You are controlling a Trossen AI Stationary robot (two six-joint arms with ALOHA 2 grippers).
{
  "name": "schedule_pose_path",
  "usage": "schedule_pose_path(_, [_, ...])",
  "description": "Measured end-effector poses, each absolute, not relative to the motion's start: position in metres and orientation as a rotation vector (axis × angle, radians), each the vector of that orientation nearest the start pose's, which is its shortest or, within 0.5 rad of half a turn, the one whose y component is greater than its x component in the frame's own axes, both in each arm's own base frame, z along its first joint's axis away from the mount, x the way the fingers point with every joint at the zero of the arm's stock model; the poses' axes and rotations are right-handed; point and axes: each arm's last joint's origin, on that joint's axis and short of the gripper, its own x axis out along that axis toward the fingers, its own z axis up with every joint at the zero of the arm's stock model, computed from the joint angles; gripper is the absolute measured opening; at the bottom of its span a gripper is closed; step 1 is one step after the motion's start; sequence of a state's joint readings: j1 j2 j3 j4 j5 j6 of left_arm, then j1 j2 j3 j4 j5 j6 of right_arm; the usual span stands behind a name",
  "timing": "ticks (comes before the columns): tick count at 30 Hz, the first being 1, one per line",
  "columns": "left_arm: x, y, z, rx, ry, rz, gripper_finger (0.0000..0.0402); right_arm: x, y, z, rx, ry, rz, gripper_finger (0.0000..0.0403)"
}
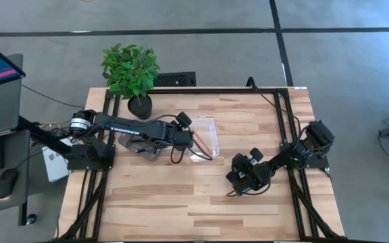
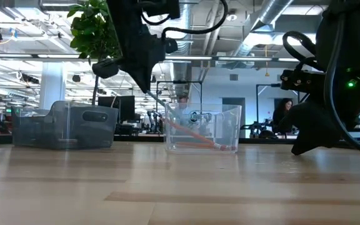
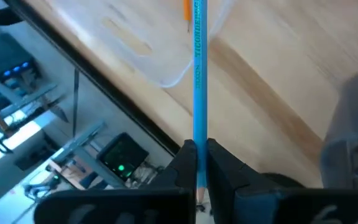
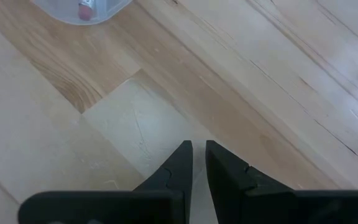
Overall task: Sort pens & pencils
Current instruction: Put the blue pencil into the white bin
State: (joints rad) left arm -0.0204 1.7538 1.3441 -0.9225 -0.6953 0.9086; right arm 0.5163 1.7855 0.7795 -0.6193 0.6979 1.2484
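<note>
The light blue pencil lies at a slant across the clear tray's rim and its sharpened end (image 3: 200, 195) is outside, so my left gripper should move in above the tray's bottom (image 2: 202, 146) before it opens.
My left gripper (image 3: 199, 152) (image 1: 193, 139) is shut on a light blue pencil (image 3: 198, 81) and hangs just left of a clear tray (image 1: 209, 128) (image 2: 230, 125). An orange pencil (image 2: 192, 135) lies slanted inside that tray, its eraser end (image 2: 219, 147) on the floor. My right gripper (image 4: 199, 149) (image 1: 235, 185) waits low over bare wood near the table's right side, its fingers all but together with nothing between them. The pens are out of view. My left gripper pinches the light blue pencil between its two fingers close to its sharpened end (image 3: 198, 186). The pencil runs on forward along the line of the fingers. It slants down toward the table's right, lifted clear of the wood, and its far end (image 2: 162, 102) reaches the clear tray's rim.
A grey tray (image 2: 64, 125) (image 1: 130, 143) sits on the table under my left arm. A potted plant (image 1: 130, 71) stands at the far left of the table. Black frame rails (image 1: 286, 128) run along both sides, with bare wood across the near half.
</note>
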Motion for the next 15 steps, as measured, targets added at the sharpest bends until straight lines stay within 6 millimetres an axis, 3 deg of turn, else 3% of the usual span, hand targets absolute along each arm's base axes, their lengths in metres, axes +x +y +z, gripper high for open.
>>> schedule_pose_path(6, [0.343,0.011,0.218,1.281,1.548,-0.121,0.0000,0.229,0.109,0.097,0.138,0.960,-0.857,0.0069])
schedule_pose_path(12, [0.353,0.015,0.189,1.348,1.651,-0.076,0.0000,0.230,0.109,0.097,0.140,0.959,-0.856,0.0069])
schedule_pose_path(15, [0.353,0.019,0.187,1.359,1.675,-0.054,0.0000,0.230,0.109,0.097,0.140,0.959,-0.856,0.0069])
